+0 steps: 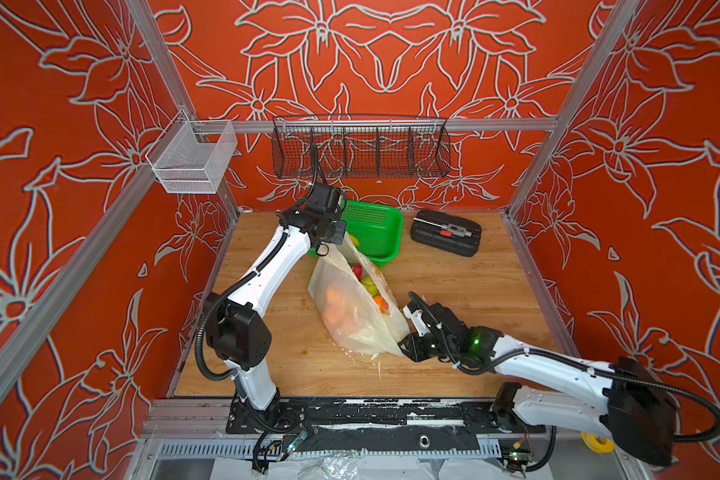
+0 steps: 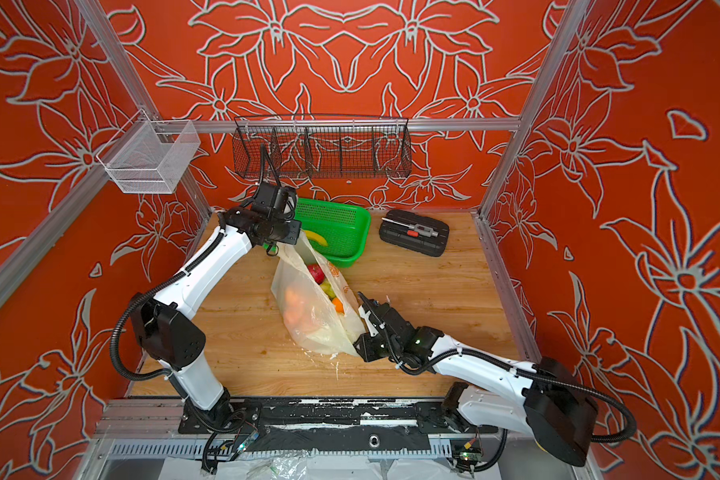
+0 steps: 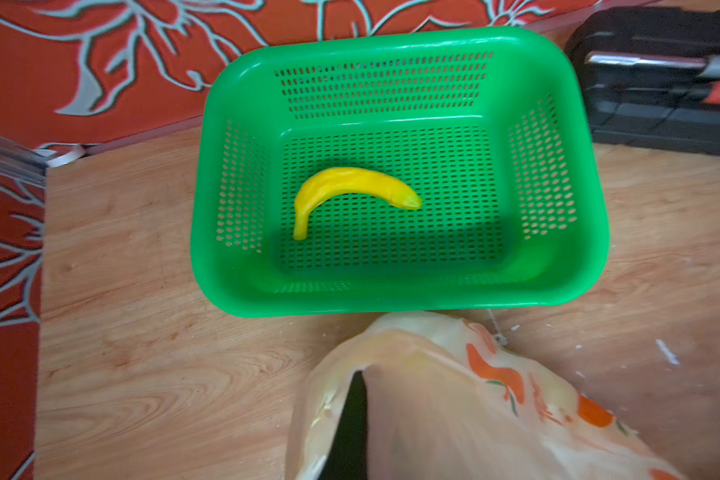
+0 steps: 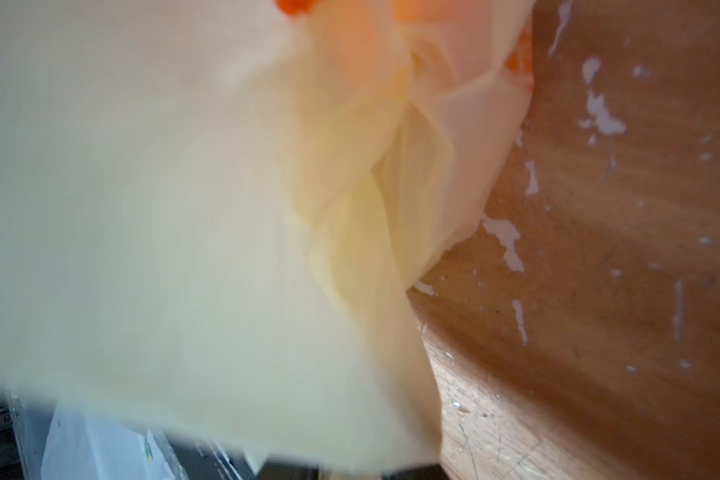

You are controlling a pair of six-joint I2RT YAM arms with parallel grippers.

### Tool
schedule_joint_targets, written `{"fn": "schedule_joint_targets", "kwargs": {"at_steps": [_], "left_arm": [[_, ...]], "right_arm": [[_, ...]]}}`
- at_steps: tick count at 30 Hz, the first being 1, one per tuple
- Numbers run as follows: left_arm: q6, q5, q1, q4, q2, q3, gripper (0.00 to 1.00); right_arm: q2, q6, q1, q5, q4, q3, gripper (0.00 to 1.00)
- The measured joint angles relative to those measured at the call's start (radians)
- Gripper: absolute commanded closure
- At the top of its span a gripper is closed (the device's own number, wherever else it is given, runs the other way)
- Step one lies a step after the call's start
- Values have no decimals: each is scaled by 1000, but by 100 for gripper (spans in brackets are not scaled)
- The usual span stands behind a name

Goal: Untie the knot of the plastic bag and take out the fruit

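Observation:
I should draw the bag's upper edge (image 2: 299,246) back with my left gripper and spread the bag's narrow opening, as plastic film hangs over the large orange (image 1: 338,308) beside it.
The plastic bag (image 1: 358,324) lies on the wooden table, stretched between both arms with its mouth gaping open. Fruit shows through it: a large orange (image 1: 335,307), a red-pink fruit (image 1: 356,270), a green one (image 1: 368,284) and a small orange (image 1: 381,304). My left gripper (image 1: 344,243) is shut on the bag's upper edge beside the green basket; one black finger (image 3: 350,419) shows pressed against the film. My right gripper (image 1: 406,328) sits at the bag's near right corner, jaws slightly apart, with film (image 4: 225,249) draped over them. The knot is out of view.
A green perforated basket (image 1: 395,232) holding a yellow banana (image 3: 350,187) stands just behind the bag. A black tool case (image 1: 445,232) lies at the back right. A black wire rack (image 1: 360,151) and a white mesh basket (image 1: 192,162) hang on the rails.

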Motion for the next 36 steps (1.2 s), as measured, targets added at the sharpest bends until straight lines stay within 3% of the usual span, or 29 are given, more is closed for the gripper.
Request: {"fn": "schedule_joint_targets", "kwargs": {"at_steps": [1,4,6,9,14,19,25,30,36], "left_arm": [[-6,14,-3,-3,7,13,95],[-22,64,-6,-1,12,13,62],[-31,92,-5,25,-5,-21,51],[-55,125,-4,44,-55,-93,45],[-98,153,-4,56,-183,-209,43],[-165,179,-24,74,-338,-335,42],[-283,185,-134,103,-462,-481,36],[-335,141,-240,99,-419,-514,30],[-328,87,-275,65,-269,-497,30]], "right_arm": [[18,5,0,-2,7,0,67],[57,14,0,-6,3,10,53],[49,11,2,-3,-14,14,39],[-9,8,3,28,-48,36,23],[-169,-25,4,126,-100,113,8],[-224,-75,4,259,-147,263,6],[-119,-140,3,389,-163,431,7],[69,-153,-3,510,-202,520,7],[198,-152,-21,557,-230,507,12]]}}
